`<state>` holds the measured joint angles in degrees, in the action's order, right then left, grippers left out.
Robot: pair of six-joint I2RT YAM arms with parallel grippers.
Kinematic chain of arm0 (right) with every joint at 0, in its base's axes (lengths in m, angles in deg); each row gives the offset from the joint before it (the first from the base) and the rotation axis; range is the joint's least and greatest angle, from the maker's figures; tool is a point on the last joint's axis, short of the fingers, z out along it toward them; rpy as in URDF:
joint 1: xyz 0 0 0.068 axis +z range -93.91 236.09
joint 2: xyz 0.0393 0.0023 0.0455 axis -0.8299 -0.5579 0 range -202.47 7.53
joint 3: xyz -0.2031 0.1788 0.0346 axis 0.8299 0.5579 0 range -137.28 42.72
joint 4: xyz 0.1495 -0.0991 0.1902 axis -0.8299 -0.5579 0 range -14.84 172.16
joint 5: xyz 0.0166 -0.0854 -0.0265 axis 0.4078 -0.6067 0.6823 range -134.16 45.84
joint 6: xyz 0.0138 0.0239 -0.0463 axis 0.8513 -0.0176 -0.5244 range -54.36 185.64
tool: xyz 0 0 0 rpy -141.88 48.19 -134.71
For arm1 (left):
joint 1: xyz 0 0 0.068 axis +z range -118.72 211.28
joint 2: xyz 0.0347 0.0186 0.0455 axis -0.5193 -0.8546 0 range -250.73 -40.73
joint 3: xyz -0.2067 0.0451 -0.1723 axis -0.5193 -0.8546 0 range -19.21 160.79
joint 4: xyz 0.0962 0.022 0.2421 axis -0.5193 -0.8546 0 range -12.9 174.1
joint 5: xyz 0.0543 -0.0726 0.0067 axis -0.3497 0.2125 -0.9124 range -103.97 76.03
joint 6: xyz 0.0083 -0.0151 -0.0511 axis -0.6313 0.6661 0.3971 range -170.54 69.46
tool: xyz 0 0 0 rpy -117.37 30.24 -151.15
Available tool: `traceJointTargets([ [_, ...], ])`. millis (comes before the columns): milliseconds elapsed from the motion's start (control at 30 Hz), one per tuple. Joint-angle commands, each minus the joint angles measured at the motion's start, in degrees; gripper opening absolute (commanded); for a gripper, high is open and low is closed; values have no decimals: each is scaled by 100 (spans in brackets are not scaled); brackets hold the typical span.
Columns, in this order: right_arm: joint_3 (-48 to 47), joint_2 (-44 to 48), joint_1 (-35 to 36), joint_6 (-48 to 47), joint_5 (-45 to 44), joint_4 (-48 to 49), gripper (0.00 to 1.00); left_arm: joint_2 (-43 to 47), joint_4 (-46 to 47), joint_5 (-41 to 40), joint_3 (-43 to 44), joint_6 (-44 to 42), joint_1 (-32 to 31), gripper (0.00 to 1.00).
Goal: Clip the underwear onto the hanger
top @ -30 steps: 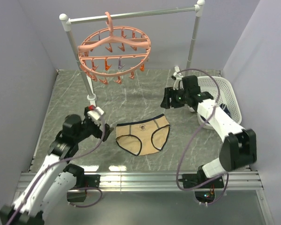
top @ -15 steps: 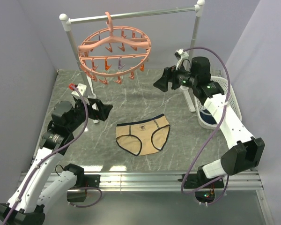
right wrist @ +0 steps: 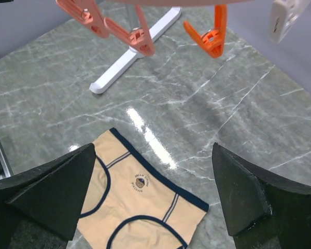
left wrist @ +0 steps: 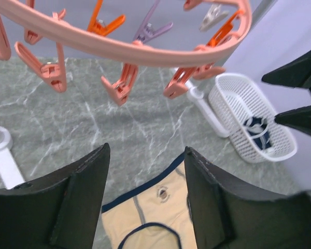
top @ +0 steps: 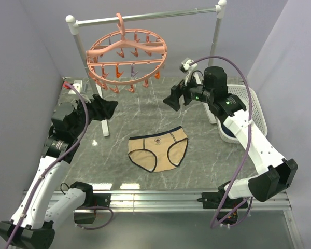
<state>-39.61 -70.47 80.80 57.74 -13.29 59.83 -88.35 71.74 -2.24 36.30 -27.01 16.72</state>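
The orange clip hangs closed on the hanger's edge close to my right gripper, so next my right gripper pinches the clip while my left gripper takes hold of the waistband.
The underwear lies flat on the marble table, beige with navy trim; it also shows as underwear below my left jaws and as underwear with its small bear mark. The pink round hanger hangs by its hook from the rack bar, its ring and clips above my left wrist camera. My left gripper is raised left of the underwear, below the hanger's front edge, open and empty. My right gripper hovers right of the hanger, open and empty.
The silver-and-white rack spans the back, its left foot and right post standing on the table. A white basket with a dark garment sits at the right. Pink and orange clips dangle in front of my right wrist camera.
Both arms rose from near the table toward the hanger. The left gripper moved up and back and narrowed somewhat; the right swung left, away from the basket, and opened wider.
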Motion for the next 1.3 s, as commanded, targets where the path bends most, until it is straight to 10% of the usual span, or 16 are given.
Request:
traceJointTargets([
  [0, -354, 259, 69, 33, -72, 132, 100, 138, 567, 47, -92, 573, 33, 64],
  [367, -328, -57, 157, 992, -617, 1642, 95, 771, 3814, 2114, -1997, -233, -291, 72],
  [767, -188, -374, -274, 1213, 146, 2593, 88, -1362, 7105, 120, -2510, -2764, -2532, 75],
  [1267, -29, -954, -309, -431, 1324, 3384, 82, -2789, 8373, 198, -1999, -3170, -2824, 81],
])
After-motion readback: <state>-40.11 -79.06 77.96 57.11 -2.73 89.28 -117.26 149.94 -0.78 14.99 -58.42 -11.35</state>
